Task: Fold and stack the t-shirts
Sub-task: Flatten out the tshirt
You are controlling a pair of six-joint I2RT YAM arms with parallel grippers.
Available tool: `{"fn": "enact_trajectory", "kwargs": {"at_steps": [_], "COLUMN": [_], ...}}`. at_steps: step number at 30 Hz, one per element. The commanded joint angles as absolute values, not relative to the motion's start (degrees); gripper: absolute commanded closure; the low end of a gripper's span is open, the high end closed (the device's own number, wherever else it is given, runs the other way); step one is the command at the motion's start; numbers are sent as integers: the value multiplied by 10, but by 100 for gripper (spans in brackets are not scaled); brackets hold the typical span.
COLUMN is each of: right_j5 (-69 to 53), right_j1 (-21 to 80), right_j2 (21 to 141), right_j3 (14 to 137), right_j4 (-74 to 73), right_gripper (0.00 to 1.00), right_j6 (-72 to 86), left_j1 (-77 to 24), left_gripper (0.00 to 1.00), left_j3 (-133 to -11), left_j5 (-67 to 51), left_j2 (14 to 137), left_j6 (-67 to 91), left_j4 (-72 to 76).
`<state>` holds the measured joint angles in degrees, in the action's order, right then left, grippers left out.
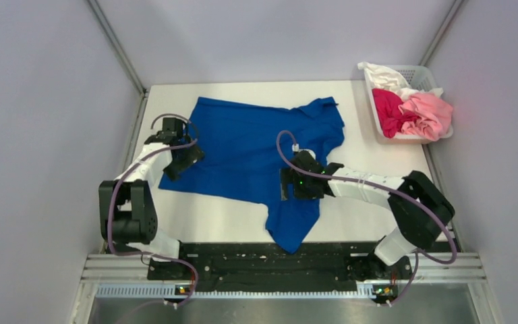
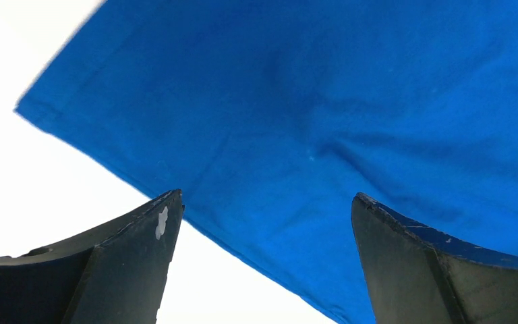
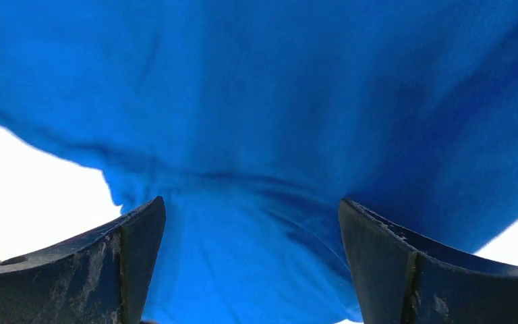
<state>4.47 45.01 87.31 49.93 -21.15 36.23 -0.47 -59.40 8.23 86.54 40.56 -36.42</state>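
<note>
The royal blue t-shirt's hem corner (image 1: 163, 185) is outside my left gripper's open fingers. Next, my left gripper goes back to that corner (image 2: 30, 108) and pinches it before it lifts.
A royal blue t-shirt (image 1: 249, 145) lies spread on the white table, plain side up, with one sleeve trailing toward the near edge. My left gripper (image 1: 183, 162) is open over its left hem corner; the left wrist view shows the blue cloth (image 2: 324, 121) between the spread fingers (image 2: 135, 250). My right gripper (image 1: 287, 183) is open over the shirt near the trailing sleeve; the right wrist view shows bunched blue cloth (image 3: 256, 223) between the fingers (image 3: 384, 256). Neither gripper holds anything. Magenta (image 1: 388, 111), pale pink (image 1: 428, 113) and white (image 1: 384, 75) tees lie crumpled in the basket.
A white plastic lattice basket (image 1: 421, 75) stands at the back right corner of the table (image 1: 216, 216). Grey walls close in on both sides. A black metal rail with the arm bases runs along the near edge.
</note>
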Motion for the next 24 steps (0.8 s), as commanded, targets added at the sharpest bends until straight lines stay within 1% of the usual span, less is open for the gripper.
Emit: {"fn": "enact_trajectory", "kwargs": {"at_steps": [1, 4, 7, 8, 11, 16, 17, 20, 22, 24], "right_j5": [53, 59, 130, 144, 124, 171, 180, 214, 206, 188], "right_j1": [413, 369, 349, 332, 267, 178, 170, 168, 169, 169], "right_j2": [915, 940, 962, 974, 1011, 1054, 1049, 991, 931, 868], "right_j3": [505, 509, 540, 549, 576, 659, 677, 696, 665, 622], "right_j4": [-173, -180, -218, -220, -215, -223, -232, -241, -217, -185], "right_gripper": [2, 3, 2, 1, 1, 1, 1, 1, 1, 1], "right_j6": [411, 391, 347, 338, 319, 289, 286, 276, 277, 290], "left_j1": [-4, -4, -7, -9, -22, -41, -42, -41, -37, -32], "left_gripper": [1, 1, 1, 1, 1, 2, 2, 1, 1, 1], "left_j3": [-596, -609, -636, -645, -673, -717, -721, -714, -694, -673], "left_j5": [41, 33, 42, 40, 26, 4, 13, 105, 150, 154], "left_j2": [917, 954, 994, 1008, 1039, 1050, 1039, 979, 934, 900], "left_j6": [396, 395, 407, 408, 410, 412, 412, 421, 428, 437], "left_j4": [-333, -333, -346, -350, -353, -379, -393, -436, -451, -460]}}
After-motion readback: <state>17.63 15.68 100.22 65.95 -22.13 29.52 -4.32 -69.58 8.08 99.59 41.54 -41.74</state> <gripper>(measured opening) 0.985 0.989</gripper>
